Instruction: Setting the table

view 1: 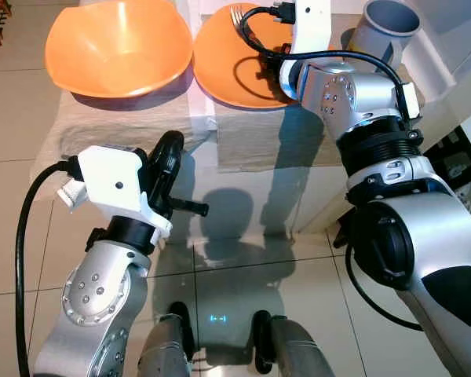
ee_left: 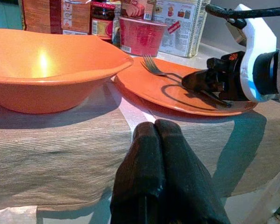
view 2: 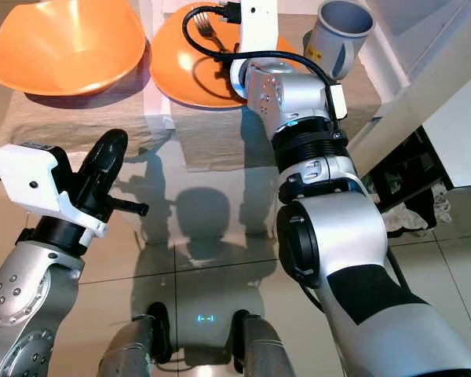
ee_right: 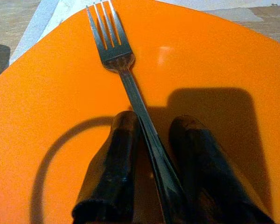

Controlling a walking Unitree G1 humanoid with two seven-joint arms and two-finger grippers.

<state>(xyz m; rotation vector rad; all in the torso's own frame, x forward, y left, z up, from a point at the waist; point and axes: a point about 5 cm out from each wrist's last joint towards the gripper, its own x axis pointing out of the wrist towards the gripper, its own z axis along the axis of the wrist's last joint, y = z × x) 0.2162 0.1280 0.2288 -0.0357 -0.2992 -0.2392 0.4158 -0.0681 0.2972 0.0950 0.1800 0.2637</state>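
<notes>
The fork [ee_right: 115, 53] will roll onto its edge when I lift it, because the flat handle [ee_right: 152, 135] lies broad side up between my right gripper's fingers.
An orange plate [view 1: 228, 75] lies on the cloth-covered table [view 1: 125, 118], with a metal fork [ee_right: 115, 51] resting on it, tines pointing away from me. My right gripper [ee_right: 156, 123] reaches over the plate, open, its two black fingers either side of the fork's handle; one finger [ee_right: 119, 154] touches the handle. To the plate's left stands a large orange bowl [view 1: 118, 47]. My left gripper [view 1: 171, 149] is shut on nothing and hangs in front of the table's near edge, below the bowl and plate.
A grey cup [view 1: 385, 27] stands at the table's right end, close to my right arm. Along the far edge are a red tub [ee_left: 140, 35], a jar [ee_left: 101, 21] and food boxes [ee_left: 182, 23]. White furniture [view 1: 455, 47] borders the right; tiled floor lies below.
</notes>
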